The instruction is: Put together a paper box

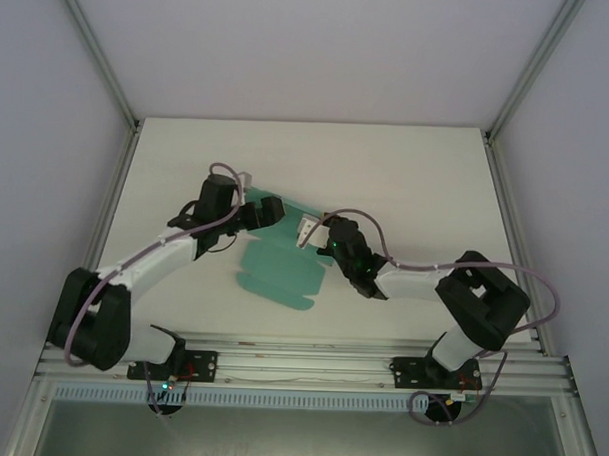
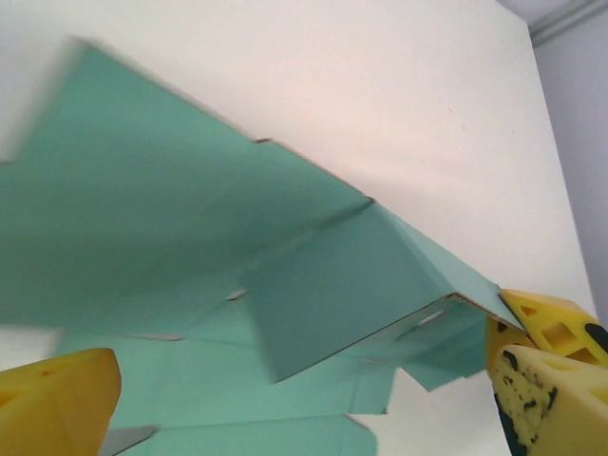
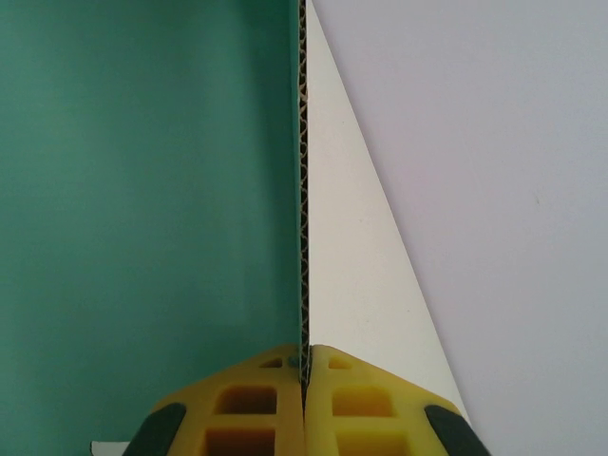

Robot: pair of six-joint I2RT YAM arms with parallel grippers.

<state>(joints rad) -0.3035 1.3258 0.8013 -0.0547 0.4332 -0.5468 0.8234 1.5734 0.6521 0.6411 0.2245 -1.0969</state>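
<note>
The inner side of the splayed side flap (image 2: 161, 180) is under my left gripper, so my left gripper should back away and come in from the flap's loose end (image 2: 55, 109).
The paper box (image 1: 279, 269) is a flat teal die-cut sheet with flaps and creases, lying mid-table with its far part lifted. My right gripper (image 1: 312, 231) is shut on the sheet's right edge. In the right wrist view its yellow fingertips (image 3: 275, 380) pinch the corrugated edge of the card (image 3: 142, 190), which stands on edge there. My left gripper (image 1: 263, 213) sits at the sheet's far-left flap with its jaws open wide. In the left wrist view its yellow fingers (image 2: 57, 408) stand far apart, with the folded teal card (image 2: 190, 209) spread ahead of them and nothing gripped.
The white table (image 1: 406, 182) is enclosed by pale walls with metal corner posts (image 1: 525, 71). An aluminium rail (image 1: 300, 353) carrying both arm bases runs along the near edge. Cables loop over both arms.
</note>
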